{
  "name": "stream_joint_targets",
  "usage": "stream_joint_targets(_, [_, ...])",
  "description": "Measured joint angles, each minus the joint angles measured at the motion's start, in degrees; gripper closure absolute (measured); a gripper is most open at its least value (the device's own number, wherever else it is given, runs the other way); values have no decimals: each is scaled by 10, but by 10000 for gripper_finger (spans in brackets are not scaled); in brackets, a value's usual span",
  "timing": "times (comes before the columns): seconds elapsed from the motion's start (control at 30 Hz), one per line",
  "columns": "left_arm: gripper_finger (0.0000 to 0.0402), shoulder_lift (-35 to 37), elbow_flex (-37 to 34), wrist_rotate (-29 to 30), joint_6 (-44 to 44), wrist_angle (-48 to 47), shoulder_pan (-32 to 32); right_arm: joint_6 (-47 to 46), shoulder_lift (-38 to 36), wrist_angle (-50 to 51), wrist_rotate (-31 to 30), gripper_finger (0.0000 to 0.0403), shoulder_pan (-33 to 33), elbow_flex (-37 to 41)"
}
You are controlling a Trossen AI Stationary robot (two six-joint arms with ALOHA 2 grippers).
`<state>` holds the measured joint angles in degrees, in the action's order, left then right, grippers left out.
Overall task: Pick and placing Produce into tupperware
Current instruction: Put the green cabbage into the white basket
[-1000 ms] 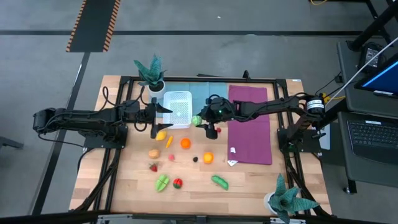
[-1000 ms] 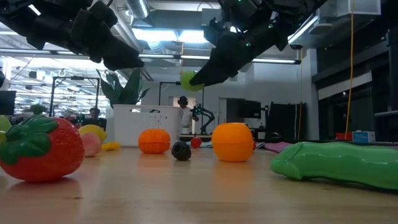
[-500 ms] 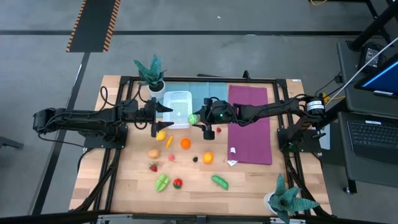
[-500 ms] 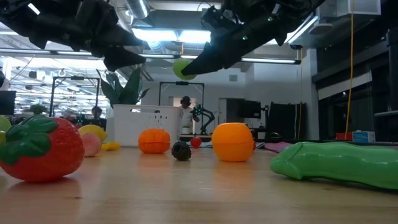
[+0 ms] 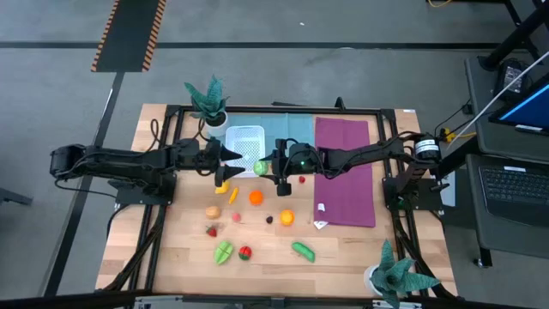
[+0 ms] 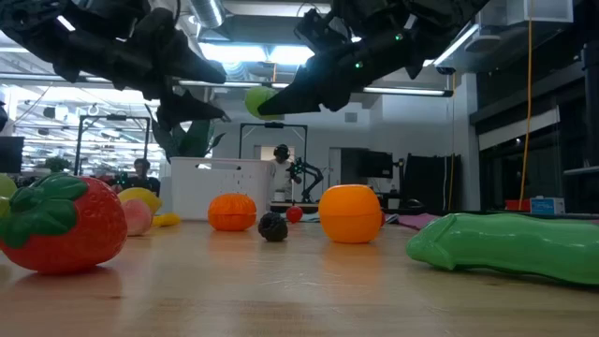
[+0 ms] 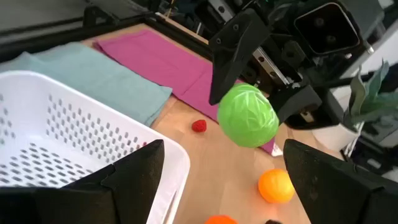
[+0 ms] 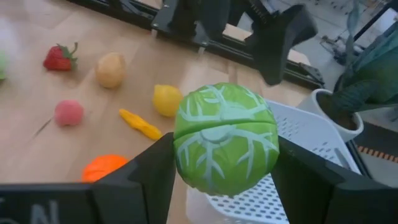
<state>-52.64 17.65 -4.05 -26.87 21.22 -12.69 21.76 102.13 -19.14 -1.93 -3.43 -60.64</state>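
The green cabbage's free side (image 6: 255, 100) points toward my left gripper's open fingers, so I keep moving them in until they straddle the cabbage (image 5: 260, 168), then close them.
My right gripper (image 5: 265, 168) is shut on a green cabbage (image 8: 225, 140) and holds it in the air at the near right corner of the white tupperware (image 5: 243, 137). The tupperware's perforated floor (image 7: 37, 158) shows nothing in it. My left gripper (image 5: 225, 160) stands open just left of the cabbage, over the tupperware's near edge, with nothing between its fingers (image 7: 134, 171). The other produce lies on the wood nearer the front: a lemon (image 5: 221, 186), two oranges (image 5: 256, 197) (image 5: 286, 218), a potato (image 5: 212, 211), a strawberry (image 5: 211, 230) and a cucumber (image 5: 302, 250). My right gripper pinches the cabbage between its two fingers, one on each of two opposite sides (image 8: 184, 149). The fingers come from the table's right, nearly level and slanting a little down. The cabbage (image 6: 257, 98) hangs clear of the table and the tupperware.
A teal cloth (image 5: 287, 129) and a purple cloth (image 5: 345, 172) lie right of the tupperware. Potted plants stand at the back left (image 5: 208, 101) and front right (image 5: 395, 273). A small red piece (image 5: 301, 179) lies under my right arm. A black frame borders the table.
My right gripper has carried the cabbage a little toward the table's left, closer to the tupperware, rolling its wrist on the way. The cabbage stays lifted clear. My left gripper has rolled about its own axis without shifting much.
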Motion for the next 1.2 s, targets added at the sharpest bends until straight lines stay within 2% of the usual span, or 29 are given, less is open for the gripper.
stream_joint_targets(0.2, [82, -43, 0, -1, -42, 91, 0, 4, 0, -4, -1, 178, 0, 0])
stream_joint_targets(0.4, [82, -73, 0, -15, -91, 107, 9, 10, 0, -9, 0, 178, 0, 0])
stream_joint_targets(0.67, [82, -150, 0, -17, -107, 231, 35, 11, 0, -11, 0, 178, 0, 0])
stream_joint_targets(1.03, [82, -212, 37, -16, -117, 245, 35, 11, 0, -11, 0, 178, 0, 0])
stream_joint_targets(1.2, [82, -243, 58, -37, -116, 244, 35, 11, 0, -9, 0, 178, 0, 0])
